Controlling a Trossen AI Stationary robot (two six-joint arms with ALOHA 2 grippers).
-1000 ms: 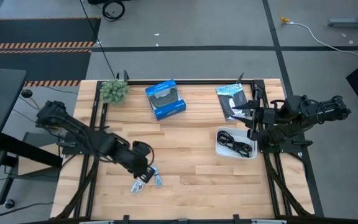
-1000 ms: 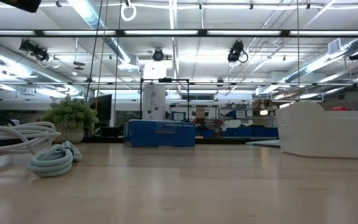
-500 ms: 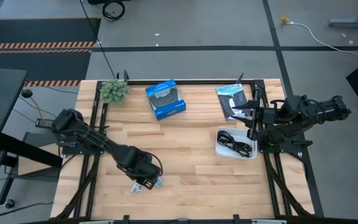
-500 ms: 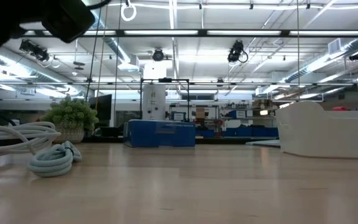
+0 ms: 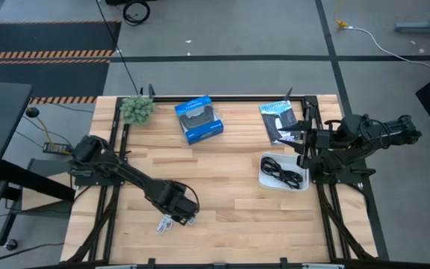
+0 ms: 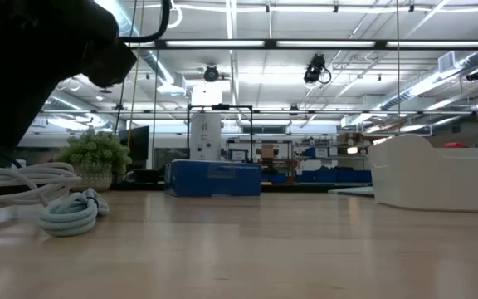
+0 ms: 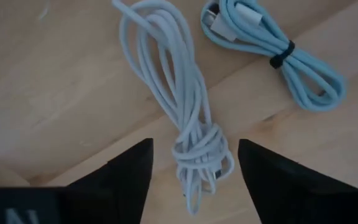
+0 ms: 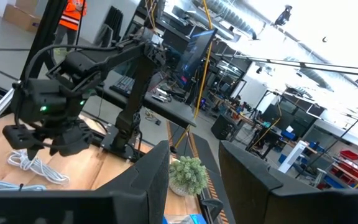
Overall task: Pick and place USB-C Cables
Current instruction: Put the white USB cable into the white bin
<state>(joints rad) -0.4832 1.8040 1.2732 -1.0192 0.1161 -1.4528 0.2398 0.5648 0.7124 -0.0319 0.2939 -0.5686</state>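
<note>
I expect the white cable to stay in one looped bundle when I lift it, because the wrapped knot gathers the loops at one end.
Near the table's front left lie a white USB-C cable, coiled with a knot at one end, and a pale blue one, tied with a black band. Both also show in the low view, white and blue. My left gripper is open, pointing down over the white cable, one finger on each side of its knotted end and not touching it. Black cables lie in the white tray at the right. My right gripper waits raised by the right edge, open and holding nothing.
A blue box and a small plant stand at the far edge, and a black packet lies at the far right. Bare wood stretches between the cables and the tray.
My left gripper has come down over the two cables and shifted slightly toward the table's near edge. It now covers most of them in the high view, and its arm has dropped into the low view's upper left. The cables have not moved.
</note>
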